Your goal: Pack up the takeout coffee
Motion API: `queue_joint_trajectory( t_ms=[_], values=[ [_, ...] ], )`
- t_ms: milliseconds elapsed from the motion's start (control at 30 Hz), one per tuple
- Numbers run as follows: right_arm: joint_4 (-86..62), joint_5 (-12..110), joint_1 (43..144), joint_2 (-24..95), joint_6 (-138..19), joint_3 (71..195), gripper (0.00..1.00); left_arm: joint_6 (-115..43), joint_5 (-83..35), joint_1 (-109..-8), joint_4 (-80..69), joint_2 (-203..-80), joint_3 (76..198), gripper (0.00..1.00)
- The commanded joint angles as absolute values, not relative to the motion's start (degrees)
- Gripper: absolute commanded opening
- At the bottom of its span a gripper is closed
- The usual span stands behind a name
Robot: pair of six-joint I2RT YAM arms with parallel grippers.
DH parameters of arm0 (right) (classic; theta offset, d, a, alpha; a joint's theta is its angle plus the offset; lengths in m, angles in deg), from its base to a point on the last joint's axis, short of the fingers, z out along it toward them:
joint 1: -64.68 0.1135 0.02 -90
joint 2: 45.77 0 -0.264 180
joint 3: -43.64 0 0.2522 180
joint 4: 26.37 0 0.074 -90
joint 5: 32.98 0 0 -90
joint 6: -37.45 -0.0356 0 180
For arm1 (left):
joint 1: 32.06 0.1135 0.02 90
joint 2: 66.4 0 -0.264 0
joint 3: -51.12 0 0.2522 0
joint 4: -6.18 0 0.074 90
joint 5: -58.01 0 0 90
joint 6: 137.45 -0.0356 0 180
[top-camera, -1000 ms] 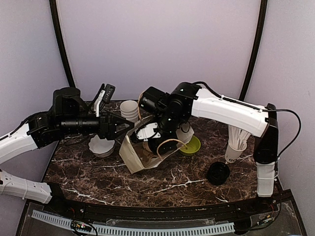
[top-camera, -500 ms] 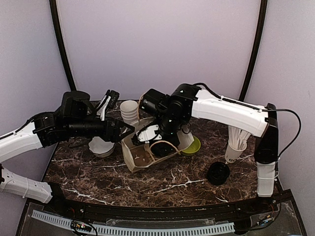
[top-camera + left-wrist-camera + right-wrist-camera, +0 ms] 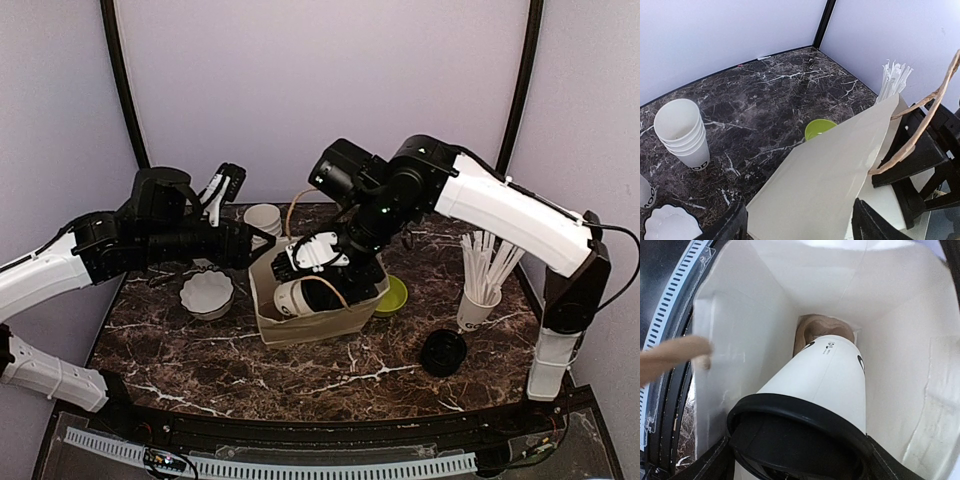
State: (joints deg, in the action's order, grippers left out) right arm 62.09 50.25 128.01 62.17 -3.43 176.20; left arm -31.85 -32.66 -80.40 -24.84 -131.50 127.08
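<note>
My right gripper is holding the cup [image 3: 822, 372] at a slant, so I should lift it out of the bag, set it upright beside the bag [image 3: 385, 376] and grab its lid squarely.
A white takeout coffee cup [image 3: 298, 298] with a black lid is in my right gripper [image 3: 318, 272], which is shut on its lid end. The cup points bottom first, tilted, into the open mouth of a white paper bag [image 3: 310, 325]. In the right wrist view the cup [image 3: 827, 382] hangs inside the bag [image 3: 740, 340], above a brown patch on the bag's floor. My left gripper [image 3: 258, 248] is open at the bag's left wall. In the left wrist view that wall [image 3: 825, 185] lies across the gap between its fingers [image 3: 735, 225].
A stack of white cups [image 3: 262, 220] stands behind the bag. A white scalloped bowl [image 3: 207, 292] is at the left. A lime-green bowl [image 3: 393, 296], a cup of white sticks [image 3: 478, 305] and a loose black lid [image 3: 443, 352] are on the right.
The bag has gone from leaning with its mouth toward the front to standing more upright. My right arm has risen with the cup. My left gripper has moved right along the bag.
</note>
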Motion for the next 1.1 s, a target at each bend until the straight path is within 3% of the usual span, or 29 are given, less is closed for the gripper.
queue_joint_trajectory(
  t_ms=[0,567,867,1067],
  values=[
    [62.73,48.08,128.08,60.67,-2.32,179.95,0.45,-35.08,-34.55,-80.34,-25.59,-132.72,130.99,0.75],
    [57.01,64.52,127.52,55.89,-1.48,195.01,0.45,-41.36,-38.07,-74.58,-28.09,-136.93,141.12,0.8],
    [49.61,78.45,123.29,44.57,-2.11,182.53,0.49,-40.82,-40.36,-74.39,-28.41,-135.22,140.77,0.81],
    [58.32,72.59,122.59,38.04,-4.59,170.63,0.5,-41.22,-42.21,-74.42,-29.31,-133.83,140.08,0.81]
  ],
)
